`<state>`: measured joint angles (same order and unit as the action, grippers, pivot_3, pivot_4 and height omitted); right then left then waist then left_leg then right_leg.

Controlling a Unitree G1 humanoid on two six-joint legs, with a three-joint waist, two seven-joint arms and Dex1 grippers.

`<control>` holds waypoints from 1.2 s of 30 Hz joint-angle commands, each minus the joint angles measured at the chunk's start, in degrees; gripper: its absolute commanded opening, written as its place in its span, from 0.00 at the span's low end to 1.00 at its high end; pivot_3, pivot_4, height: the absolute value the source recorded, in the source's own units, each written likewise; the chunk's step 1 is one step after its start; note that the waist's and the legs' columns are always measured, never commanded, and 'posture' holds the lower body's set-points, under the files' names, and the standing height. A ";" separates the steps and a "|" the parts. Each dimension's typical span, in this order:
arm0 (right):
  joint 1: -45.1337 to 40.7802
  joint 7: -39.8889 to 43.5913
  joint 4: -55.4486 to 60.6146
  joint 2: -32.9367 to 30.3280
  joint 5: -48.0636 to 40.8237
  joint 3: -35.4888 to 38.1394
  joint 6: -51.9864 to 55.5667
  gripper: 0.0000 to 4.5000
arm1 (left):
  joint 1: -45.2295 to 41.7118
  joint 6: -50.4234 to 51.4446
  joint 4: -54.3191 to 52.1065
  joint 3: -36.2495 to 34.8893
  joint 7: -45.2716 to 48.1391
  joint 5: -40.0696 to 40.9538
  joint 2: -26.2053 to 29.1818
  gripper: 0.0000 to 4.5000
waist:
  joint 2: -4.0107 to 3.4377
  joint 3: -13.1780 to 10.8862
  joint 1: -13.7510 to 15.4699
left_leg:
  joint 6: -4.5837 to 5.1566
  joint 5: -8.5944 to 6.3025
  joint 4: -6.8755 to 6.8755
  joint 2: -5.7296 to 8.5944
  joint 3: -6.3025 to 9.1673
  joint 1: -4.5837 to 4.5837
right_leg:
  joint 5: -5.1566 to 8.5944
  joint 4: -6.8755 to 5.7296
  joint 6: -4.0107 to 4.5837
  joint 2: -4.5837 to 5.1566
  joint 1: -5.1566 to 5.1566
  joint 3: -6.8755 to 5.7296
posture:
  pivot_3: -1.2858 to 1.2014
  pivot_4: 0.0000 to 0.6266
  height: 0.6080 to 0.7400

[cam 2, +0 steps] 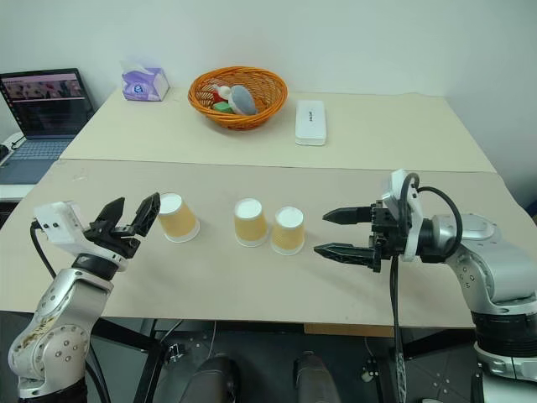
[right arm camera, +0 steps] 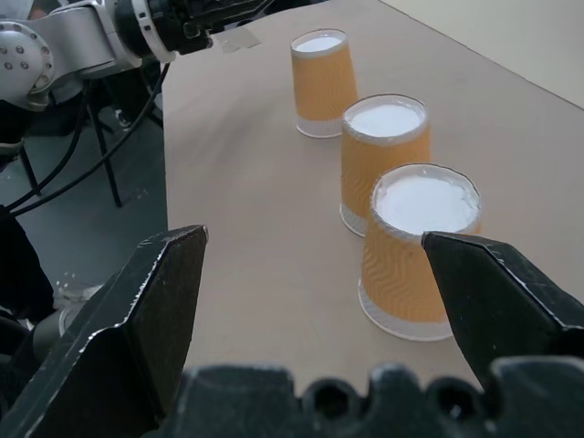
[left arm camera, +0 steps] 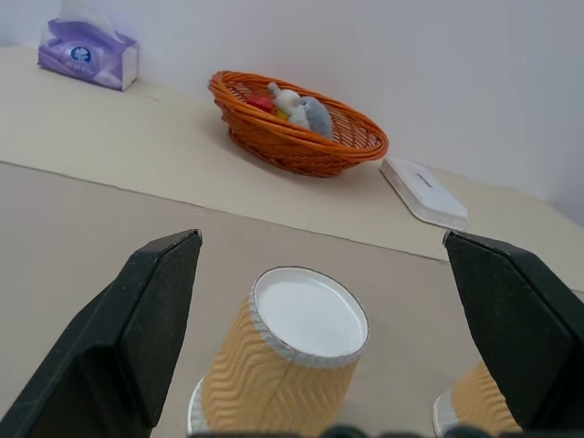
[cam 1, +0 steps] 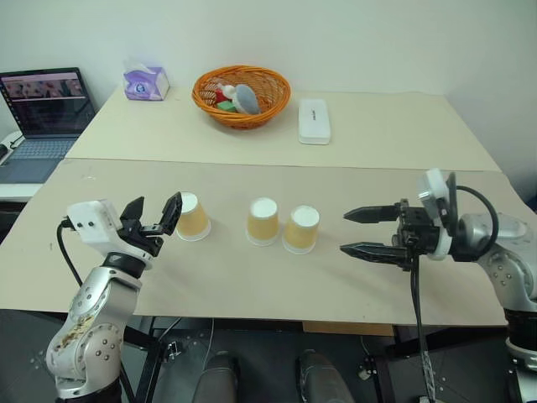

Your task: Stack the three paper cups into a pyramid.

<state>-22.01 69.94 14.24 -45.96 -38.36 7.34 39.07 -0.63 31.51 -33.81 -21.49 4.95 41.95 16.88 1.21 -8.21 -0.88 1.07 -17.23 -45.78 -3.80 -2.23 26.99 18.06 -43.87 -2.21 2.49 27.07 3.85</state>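
The other cups are standing so close that they nearly touch, so when the robot lowers the paper cup (cam 1: 192,217) by its left gripper, the paper cup will sit across their gap (cam 1: 281,223) and stay there.
Three paper cups stand upside down in a row on the near table: the left cup (cam 1: 193,217), the middle cup (cam 1: 263,221) and the right cup (cam 1: 301,229), the last two almost touching. My left gripper (cam 1: 157,210) is open just left of the left cup, level with it; in the left wrist view that cup (left arm camera: 292,365) sits between and beyond the fingers. My right gripper (cam 1: 346,232) is open a short way right of the right cup (right arm camera: 415,251), pointing at the row, nothing between its fingers.
On the far table stand a wicker basket (cam 1: 252,117) holding small items, a tissue box (cam 1: 146,82) and a flat white case (cam 1: 314,120). A laptop (cam 1: 42,109) sits on a side table at the far left. A seam runs between the two tables.
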 commanded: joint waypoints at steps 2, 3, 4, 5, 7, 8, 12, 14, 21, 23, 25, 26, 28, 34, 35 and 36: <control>-2.10 -0.89 1.31 0.81 -1.04 0.38 -1.64 0.99 | 0.51 -0.80 -1.53 1.38 1.03 -1.16 0.94 1.00 | 0.02 -0.01 0.12 | 0.00 0.00 0.00 0.01 -0.01 0.04 | 0.00 0.05 0.00 0.01 0.00 0.00 | 0.52 0.24 0.44; -2.23 -0.94 1.20 0.89 -1.02 0.35 -1.70 0.99 | 0.44 -0.94 -1.23 1.67 1.38 -1.46 1.15 1.00 | 0.02 -0.01 0.13 | 0.00 0.00 0.00 0.01 -0.01 0.05 | 0.00 0.06 0.00 0.01 0.00 0.00 | 0.52 0.24 0.44; -2.36 -1.14 0.99 1.00 -0.97 0.34 -1.71 0.99 | 0.39 -0.94 -0.89 1.85 1.76 -1.60 1.39 1.00 | 0.03 -0.02 0.19 | 0.00 0.00 0.00 0.01 -0.01 0.05 | 0.00 0.06 0.00 0.01 0.00 0.00 | 0.52 0.24 0.44; -2.45 -1.28 0.88 1.09 -1.01 0.40 -1.71 0.99 | 0.38 -1.06 -0.50 2.08 2.19 -2.07 1.72 1.00 | 0.03 -0.02 0.20 | 0.00 0.00 0.00 0.01 -0.01 0.04 | 0.00 0.06 0.00 0.01 0.00 0.00 | 0.52 0.24 0.44; -2.52 -1.44 0.95 1.23 -1.34 0.53 -1.60 0.99 | 0.36 -1.20 0.23 2.25 2.82 -2.57 2.13 1.00 | 0.03 -0.02 0.22 | 0.00 0.00 0.00 0.01 -0.01 0.04 | 0.00 0.05 0.00 0.01 0.00 -0.01 | 0.52 0.24 0.44; -2.39 -1.53 1.08 1.22 -1.50 0.73 -1.60 0.99 | 0.25 -1.64 1.01 2.67 3.23 -3.57 2.49 1.00 | 0.03 -0.02 0.20 | 0.00 0.00 0.00 0.01 -0.01 0.04 | 0.00 0.06 0.00 0.01 0.00 0.00 | 0.52 0.24 0.44; -1.51 -2.13 2.31 1.09 -2.14 1.34 -1.28 0.99 | -1.86 -3.11 4.97 4.92 5.18 -7.03 3.65 1.00 | 0.03 -0.02 0.19 | 0.00 0.00 0.00 0.01 -0.01 0.04 | 0.00 0.05 0.00 0.00 0.00 -0.01 | 0.52 0.24 0.44; -1.02 -2.24 3.30 0.82 -2.72 1.47 -0.91 0.99 | -3.06 -3.71 6.92 5.08 5.74 -7.92 3.89 1.00 | 0.04 -0.02 0.20 | 0.00 0.00 0.00 0.01 -0.01 0.04 | 0.00 0.04 0.00 0.00 0.00 -0.01 | 0.52 0.24 0.44; 0.36 -3.23 5.55 0.50 -3.55 2.10 -0.51 0.99 | -5.90 -5.75 11.38 6.12 8.29 -10.93 4.06 1.00 | 0.06 -0.03 0.13 | 0.00 0.00 0.00 0.00 0.00 0.06 | 0.00 0.06 0.00 0.01 0.01 -0.02 | 0.52 0.24 0.44; 0.53 -3.64 5.60 0.56 -3.53 2.20 -0.68 0.99 | -6.60 -6.06 12.18 6.69 8.90 -11.39 3.86 1.00 | 0.06 -0.03 0.17 | 0.00 0.00 0.00 0.00 0.00 0.05 | 0.00 0.03 0.00 0.01 0.01 -0.02 | 0.52 0.24 0.44; 0.60 -4.00 5.70 0.54 -3.79 2.27 -0.79 0.99 | -7.03 -6.33 12.71 7.18 9.42 -11.78 3.70 1.00 | 0.06 -0.03 0.17 | 0.00 0.00 0.00 0.00 0.00 0.05 | 0.00 0.04 0.00 0.01 0.01 -0.02 | 0.52 0.24 0.44; 0.57 -4.20 5.68 0.48 -3.77 2.26 -0.92 0.99 | -7.19 -6.44 12.98 7.36 9.70 -11.83 3.64 1.00 | 0.06 -0.03 0.16 | 0.00 0.00 0.00 0.01 0.00 0.06 | 0.00 0.05 0.00 0.01 0.01 -0.02 | 0.52 0.24 0.44; 0.60 -4.53 5.72 0.39 -4.04 2.46 -0.97 0.99 | -7.29 -6.68 13.20 7.69 10.19 -12.18 3.63 1.00 | 0.06 -0.03 0.14 | 0.00 0.00 0.00 0.00 0.00 0.06 | 0.00 0.06 0.00 0.01 0.01 -0.02 | 0.52 0.24 0.44; 1.24 -5.26 5.73 0.22 -4.21 2.61 -1.25 0.99 | -7.67 -7.04 14.26 8.07 10.82 -13.07 3.43 1.00 | 0.06 -0.04 0.17 | 0.00 0.00 0.00 0.01 0.01 0.06 | 0.00 0.05 0.00 0.01 0.01 -0.02 | 0.52 0.24 0.44; 1.44 -5.36 5.81 0.17 -4.18 2.62 -1.37 0.99 | -7.60 -6.97 14.22 8.08 10.88 -13.18 3.36 1.00 | 0.06 -0.04 0.17 | 0.00 0.00 0.00 0.01 0.01 0.06 | 0.00 0.05 0.00 0.01 0.01 -0.02 | 0.52 0.24 0.44; 1.53 -5.49 5.87 0.21 -4.38 2.65 -1.26 0.99 | -7.61 -7.10 14.29 8.09 10.87 -13.44 3.28 1.00 | 0.06 -0.04 0.17 | 0.00 0.00 0.00 0.00 0.01 0.06 | 0.00 0.05 0.00 0.01 0.01 -0.02 | 0.52 0.24 0.44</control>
<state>-20.49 64.69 18.13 -44.96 -41.73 7.84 38.89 -7.14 26.13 -19.08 -13.31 15.39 29.14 20.25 1.27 -8.25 -0.71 1.07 -17.22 -45.78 -3.80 -2.23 27.05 18.06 -43.82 -2.21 2.50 27.07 3.83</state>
